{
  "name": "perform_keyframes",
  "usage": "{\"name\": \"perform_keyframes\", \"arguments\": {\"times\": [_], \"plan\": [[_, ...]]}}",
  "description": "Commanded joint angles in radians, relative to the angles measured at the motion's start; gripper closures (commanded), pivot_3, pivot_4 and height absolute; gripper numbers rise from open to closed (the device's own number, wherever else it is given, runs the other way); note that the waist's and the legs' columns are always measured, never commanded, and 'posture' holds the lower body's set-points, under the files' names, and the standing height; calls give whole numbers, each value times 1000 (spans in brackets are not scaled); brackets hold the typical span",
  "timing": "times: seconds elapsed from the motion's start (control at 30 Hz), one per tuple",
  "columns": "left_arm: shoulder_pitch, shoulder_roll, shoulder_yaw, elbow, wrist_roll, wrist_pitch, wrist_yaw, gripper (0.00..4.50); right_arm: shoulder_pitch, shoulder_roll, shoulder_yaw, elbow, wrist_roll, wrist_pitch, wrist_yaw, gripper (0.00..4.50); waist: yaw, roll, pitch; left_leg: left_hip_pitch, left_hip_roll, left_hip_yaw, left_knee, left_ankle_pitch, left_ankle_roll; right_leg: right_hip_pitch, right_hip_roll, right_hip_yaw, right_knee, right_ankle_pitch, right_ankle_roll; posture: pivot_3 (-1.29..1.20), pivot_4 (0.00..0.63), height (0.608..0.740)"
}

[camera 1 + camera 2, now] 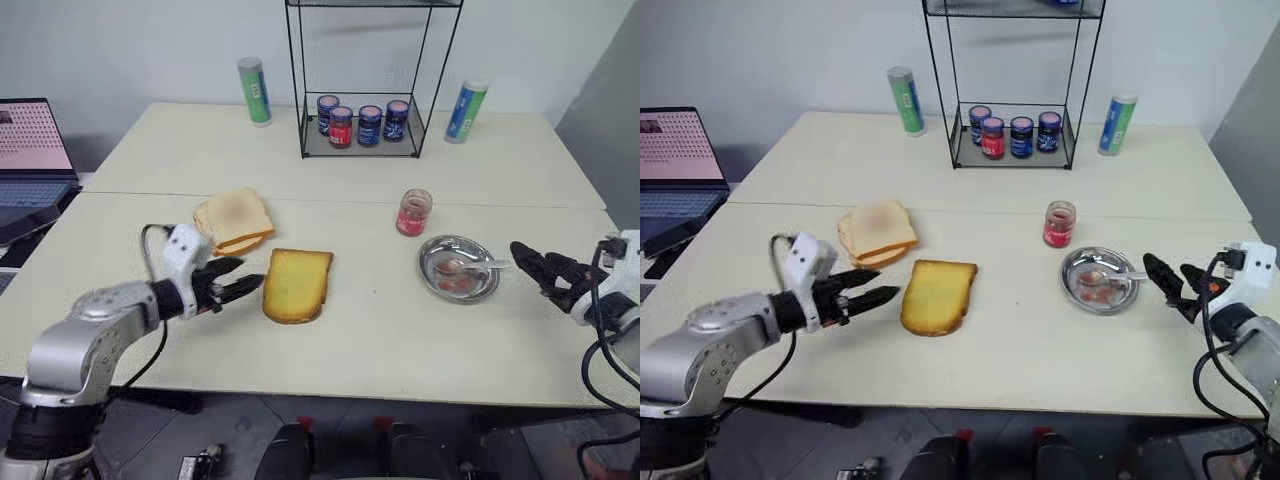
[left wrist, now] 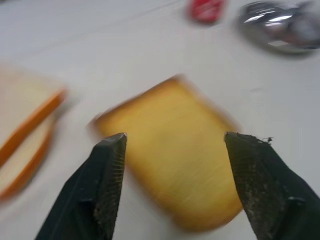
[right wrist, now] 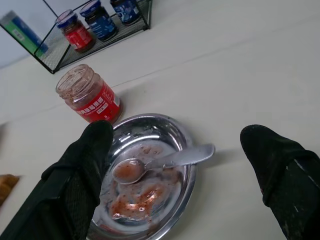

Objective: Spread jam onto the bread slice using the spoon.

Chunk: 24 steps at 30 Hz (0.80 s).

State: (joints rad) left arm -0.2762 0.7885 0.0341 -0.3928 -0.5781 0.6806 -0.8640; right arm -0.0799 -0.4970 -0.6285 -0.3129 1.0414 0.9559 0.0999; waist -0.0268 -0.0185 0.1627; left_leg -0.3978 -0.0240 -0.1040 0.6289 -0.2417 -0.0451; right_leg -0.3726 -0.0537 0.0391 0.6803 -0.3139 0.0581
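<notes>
My left gripper is far from the spoon, which lies in the metal dish (image 1: 450, 267), so my right gripper should take the spoon's handle (image 1: 490, 264) and scoop jam from the jar.
The bread slice (image 1: 297, 284), thick and golden-yellow, lies flat near the table's middle. My left gripper (image 1: 238, 280) hovers just left of it, open and empty; in the left wrist view its fingers (image 2: 107, 175) frame the bread slice (image 2: 175, 165) from a short distance. The jam (image 1: 413, 212) sits in a small lidless glass jar to the right. In front of the jar stands a round metal dish (image 1: 487, 290) smeared with jam, and the spoon (image 3: 160, 162) lies in it, handle toward my right gripper (image 1: 545, 268). That gripper is open, right of the dish.
A stack of paler bread slices (image 1: 234, 220) lies behind and left of the golden slice. A wire rack (image 1: 303, 130) with several lidded jars stands at the back, with a green tube (image 1: 255, 90) and a blue-green tube (image 1: 466, 110) beside it. A laptop (image 1: 35, 150) sits far left.
</notes>
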Motion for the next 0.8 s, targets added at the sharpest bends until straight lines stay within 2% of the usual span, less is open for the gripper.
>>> {"name": "perform_keyframes", "arguments": {"times": [0.03,0.07,0.27,0.63,0.67,0.7,0.8], "plan": [[-71,-2,-107,-66,25,-95,-127,263,-21,42,-33,49,90,17,-42,0,-4,0,0,0,0,0,0,0,0,0,0,0,0,0,0,0,150,740],[-95,-12,-135,-51,47,-123,-142,33,-37,58,-34,84,96,10,-53,0,-7,1,0,0,1,0,-1,0,0,0,1,0,0,0,0,0,150,740],[-171,-55,-219,49,154,-242,-183,33,-115,119,-12,210,107,-21,-65,0,-13,3,1,2,0,3,-1,0,1,-1,3,2,1,0,0,0,150,740],[-174,-87,-233,100,221,-303,-205,33,-220,165,42,370,39,-107,-9,0,-13,4,2,1,1,2,-1,-1,2,-1,2,2,1,0,0,0,150,740],[-173,-86,-231,97,223,-301,-205,0,-227,163,42,387,31,-117,-2,360,-13,4,2,1,1,3,-1,-1,2,-1,2,2,1,0,0,0,150,740],[-172,-85,-230,94,223,-299,-205,0,-231,159,42,399,24,-125,7,453,-13,4,2,1,1,3,-1,-1,2,-1,2,2,1,0,0,0,150,740],[-170,-84,-225,90,225,-295,-204,0,-238,152,44,420,9,-146,25,1212,-12,4,2,1,1,2,-1,-1,2,-1,2,1,1,0,0,0,150,740]]}}
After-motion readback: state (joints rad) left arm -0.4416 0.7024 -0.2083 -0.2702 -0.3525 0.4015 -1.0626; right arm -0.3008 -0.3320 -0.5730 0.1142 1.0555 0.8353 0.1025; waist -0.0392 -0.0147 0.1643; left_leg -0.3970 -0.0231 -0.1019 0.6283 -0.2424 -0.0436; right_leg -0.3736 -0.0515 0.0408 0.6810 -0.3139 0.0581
